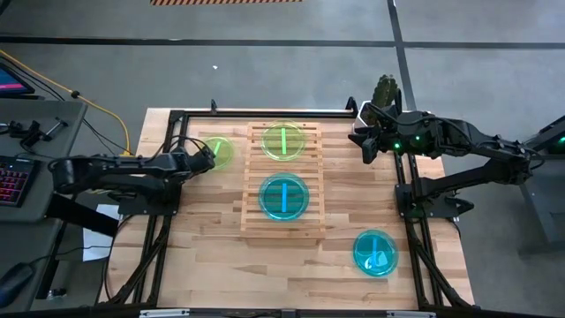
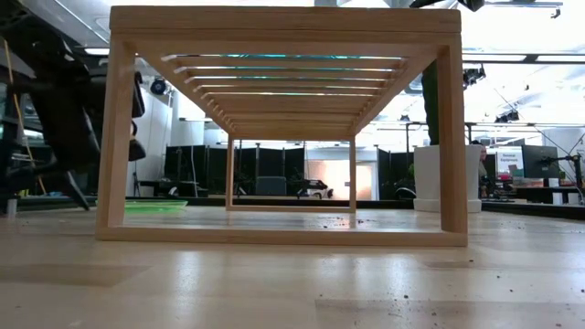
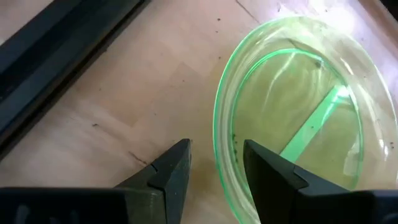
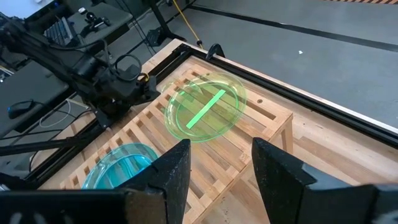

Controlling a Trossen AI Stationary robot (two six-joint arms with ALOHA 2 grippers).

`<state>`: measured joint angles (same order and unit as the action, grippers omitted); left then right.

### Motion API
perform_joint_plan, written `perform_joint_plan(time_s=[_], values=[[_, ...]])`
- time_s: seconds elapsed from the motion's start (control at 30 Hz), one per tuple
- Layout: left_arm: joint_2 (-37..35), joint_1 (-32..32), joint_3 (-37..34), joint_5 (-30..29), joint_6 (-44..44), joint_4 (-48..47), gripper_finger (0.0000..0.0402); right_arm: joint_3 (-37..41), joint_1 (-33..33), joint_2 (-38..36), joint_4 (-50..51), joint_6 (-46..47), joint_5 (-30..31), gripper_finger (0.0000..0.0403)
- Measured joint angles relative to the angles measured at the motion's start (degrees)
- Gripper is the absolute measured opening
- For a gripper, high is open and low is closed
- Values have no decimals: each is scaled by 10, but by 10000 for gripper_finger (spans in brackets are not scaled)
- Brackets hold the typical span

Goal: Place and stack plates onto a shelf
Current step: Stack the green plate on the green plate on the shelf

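The lime green plate's stripe (image 1: pixel 283 140) should be visible through the second green plate's clear base (image 1: pixel 222 151) when I stack the plates, because wood can be seen through that base now.
The light-wood slatted shelf (image 1: pixel 282 181) stands mid-table, with a lime green plate (image 1: pixel 283 141) flat on its far part and a cyan plate (image 1: pixel 284 196) flat on its middle. A second cyan plate (image 1: pixel 375 252) lies on the table near the right rail. The second green plate (image 1: pixel 217 152) (image 3: pixel 292 118) lies on the table left of the shelf. My left gripper (image 1: pixel 205 157) (image 3: pixel 214 171) is open at its left rim, one finger over the plate's inside and one outside. I cannot tell whether they touch it. My right gripper (image 1: pixel 364 141) (image 4: pixel 217 168) is open, off the shelf's far right corner.
Black frame rails (image 1: pixel 265 113) run along the table's far edge and down both sides. One rail (image 3: pixel 56 50) lies close to the left gripper. A potted plant (image 1: pixel 386 88) stands beyond the far right corner. Bare wood (image 1: pixel 212 256) shows near the front left.
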<state>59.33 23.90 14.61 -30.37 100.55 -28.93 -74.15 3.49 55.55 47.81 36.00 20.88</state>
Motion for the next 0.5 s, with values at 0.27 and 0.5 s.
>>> perform_joint_plan(time_s=[0.27,0.5], values=[[13,5,-2,-25,10,32,118,0,0,0,0,0,0,154],[30,24,-1,-24,12,34,12,0,0,0,0,2,0,154]])
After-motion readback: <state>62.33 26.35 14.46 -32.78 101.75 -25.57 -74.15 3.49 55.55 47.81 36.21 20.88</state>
